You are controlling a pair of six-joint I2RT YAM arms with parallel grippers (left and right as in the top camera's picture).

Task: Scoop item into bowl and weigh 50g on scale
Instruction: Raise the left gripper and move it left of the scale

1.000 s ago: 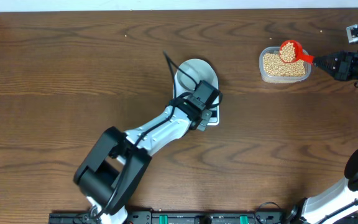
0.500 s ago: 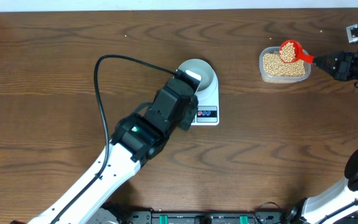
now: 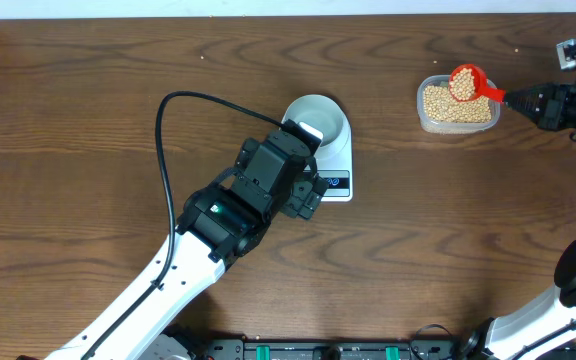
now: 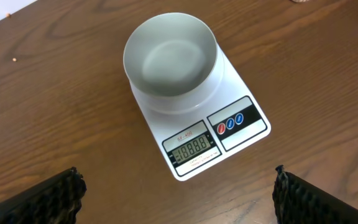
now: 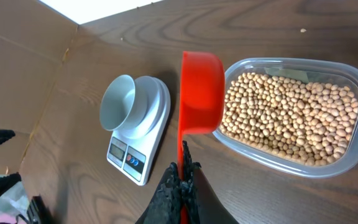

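Note:
The robot's left gripper hovers over the scale's front corner, so it should move back to the open table beside the scale before the right gripper pours beans.
An empty white bowl stands on the white scale, whose display shows a row of digits. My left gripper hovers open over the table just in front of the scale, with nothing between its fingers. In the overhead view the left gripper covers the scale's left front corner. My right gripper is shut on the handle of a red scoop, held over the near end of a clear tub full of tan beans. Beans show inside the scoop from overhead.
The tub sits at the table's back right, well apart from the scale. A black cable loops over the table left of the left arm. The small grey thing at the far right is the camera on the right arm's wrist.
My left gripper has opened wide and its arm has risen well above the table. The right arm and the scoop have not moved.

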